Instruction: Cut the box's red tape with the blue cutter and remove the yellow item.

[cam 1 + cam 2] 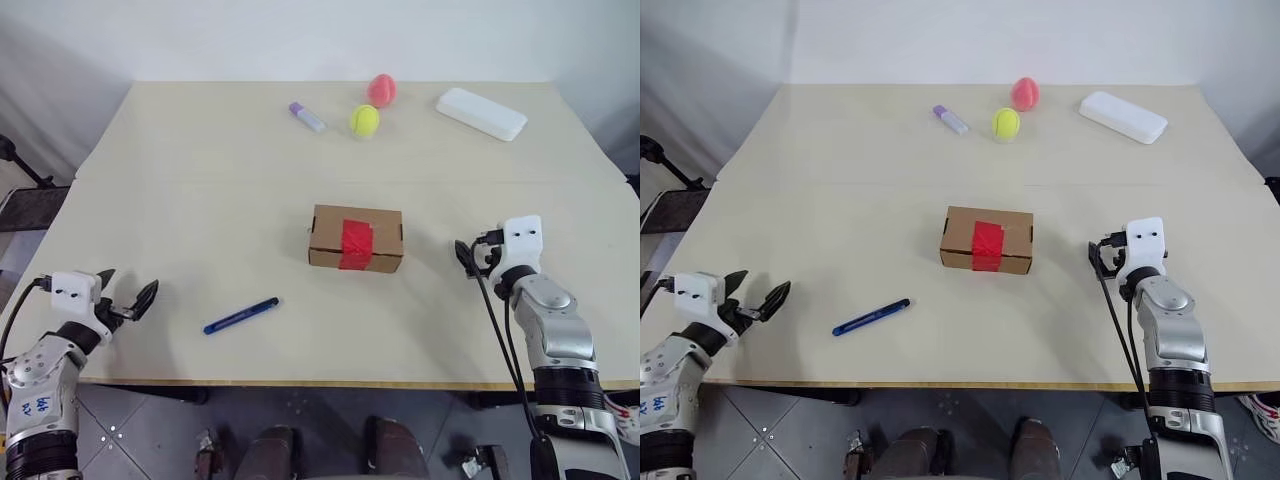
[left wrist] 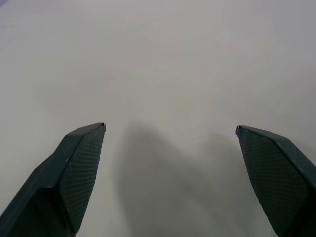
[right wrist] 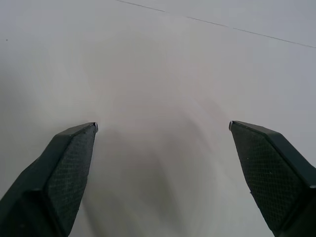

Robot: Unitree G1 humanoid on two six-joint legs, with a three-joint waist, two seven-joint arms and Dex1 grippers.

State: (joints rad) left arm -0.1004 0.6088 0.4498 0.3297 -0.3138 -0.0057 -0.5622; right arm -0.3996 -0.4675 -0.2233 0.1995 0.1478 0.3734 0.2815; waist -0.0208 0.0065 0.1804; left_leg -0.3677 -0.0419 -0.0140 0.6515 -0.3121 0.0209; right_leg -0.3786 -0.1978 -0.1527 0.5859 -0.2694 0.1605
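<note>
The brown cardboard box (image 1: 355, 239) is low and wide and has clear space (image 1: 275, 235) around it, so it will turn while staying flat when the robot pushes its side.
The brown cardboard box (image 1: 326, 236) lies shut at the middle of the table, with the red tape (image 1: 356, 243) running across its top and front. The blue cutter (image 1: 241, 315) lies flat to the front left of the box, near the table's front edge. My left gripper (image 1: 127, 288) is open over the front left corner of the table, a hand's width left of the cutter, with nothing between its fingers (image 2: 74, 168). My right gripper (image 1: 475, 255) is open to the right of the box and apart from it, also empty.
At the back of the table lie a purple-capped white tube (image 1: 307, 116), a yellow-green tennis ball (image 1: 364, 121), a pink-red ball (image 1: 381, 89) and a white oblong case (image 1: 481, 113). The table's front edge (image 1: 330, 383) runs just in front of both grippers.
</note>
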